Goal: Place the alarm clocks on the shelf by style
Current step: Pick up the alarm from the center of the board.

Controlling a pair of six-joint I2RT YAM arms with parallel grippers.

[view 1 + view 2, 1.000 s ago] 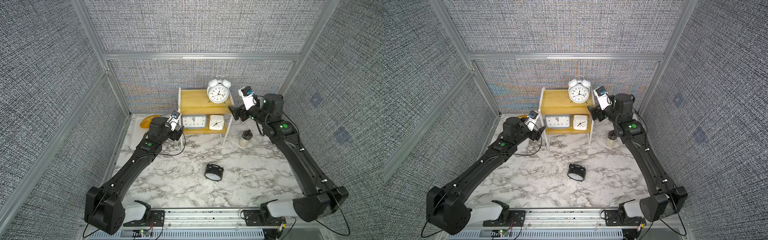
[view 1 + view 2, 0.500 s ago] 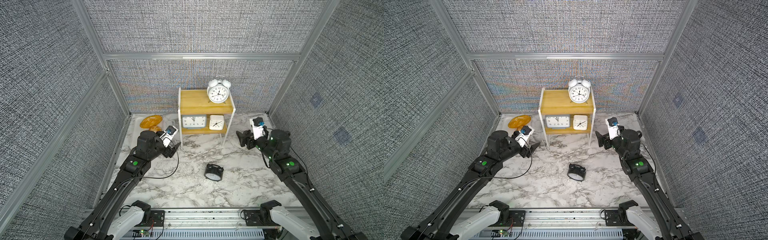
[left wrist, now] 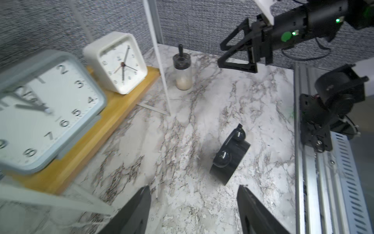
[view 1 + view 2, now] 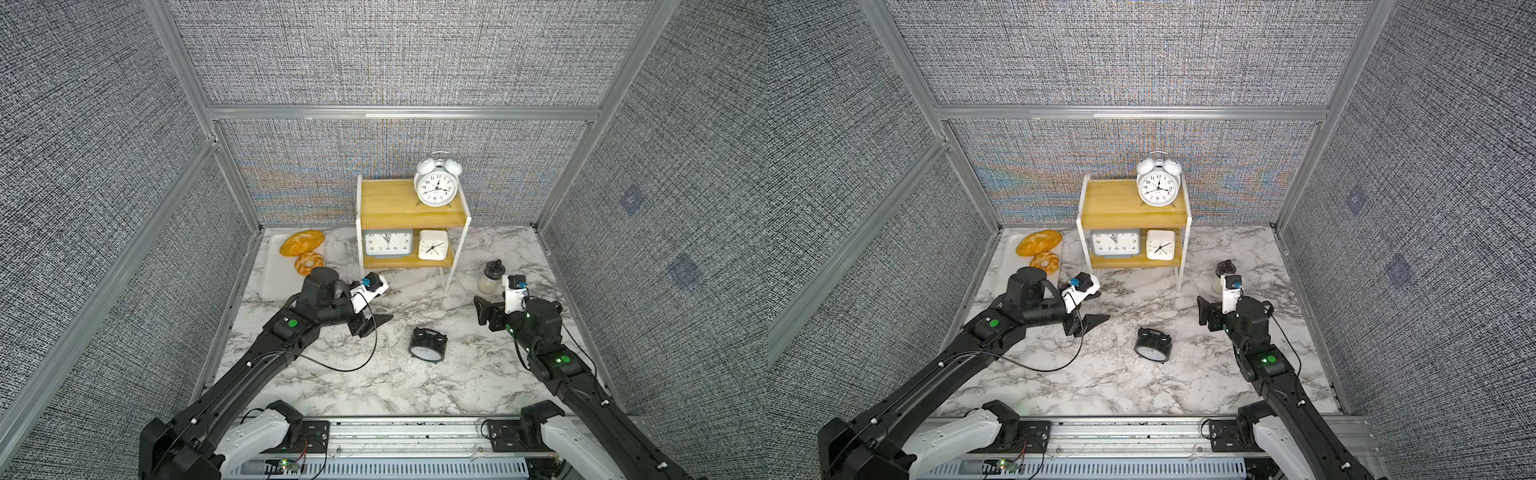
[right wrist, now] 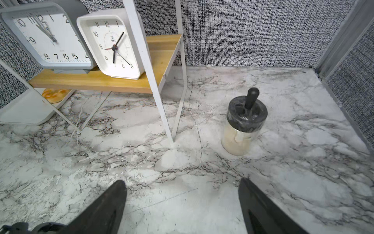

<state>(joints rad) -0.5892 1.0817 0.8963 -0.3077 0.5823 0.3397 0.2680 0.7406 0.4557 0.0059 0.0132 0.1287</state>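
Observation:
The top board's empty end [image 4: 387,196] is on the left gripper's side, so the robot's left gripper should bring the black clock while the right gripper holds the shelf's leg [image 4: 462,241].
The shelf [image 4: 390,208] stands at the back. Its top board carries the white twin-bell alarm clock [image 4: 436,187]. On the lower board sit the grey-blue clock [image 4: 388,243] and the small white square clock [image 4: 433,245]. The black twin-bell clock [image 4: 428,347] stands upright on the marble table, between the arms. My left gripper [image 4: 384,305] hovers open and empty to its left, and in the left wrist view the black clock [image 3: 230,154] lies just beyond the left gripper [image 3: 194,190]. My right gripper [image 4: 484,309] is open and empty to the clock's right, near the shelf's front right leg.
A small jar [image 4: 490,278] with a dark lid stands right of the shelf, just behind the right gripper. A white tray [image 4: 274,286] with bread lies at the back left. Grey fabric walls close in three sides, and a metal rail [image 4: 415,436] runs along the front.
Both arms have drawn back from the shelf toward the front, and the right one has come down. The left jaws have narrowed a little. No clock has moved.

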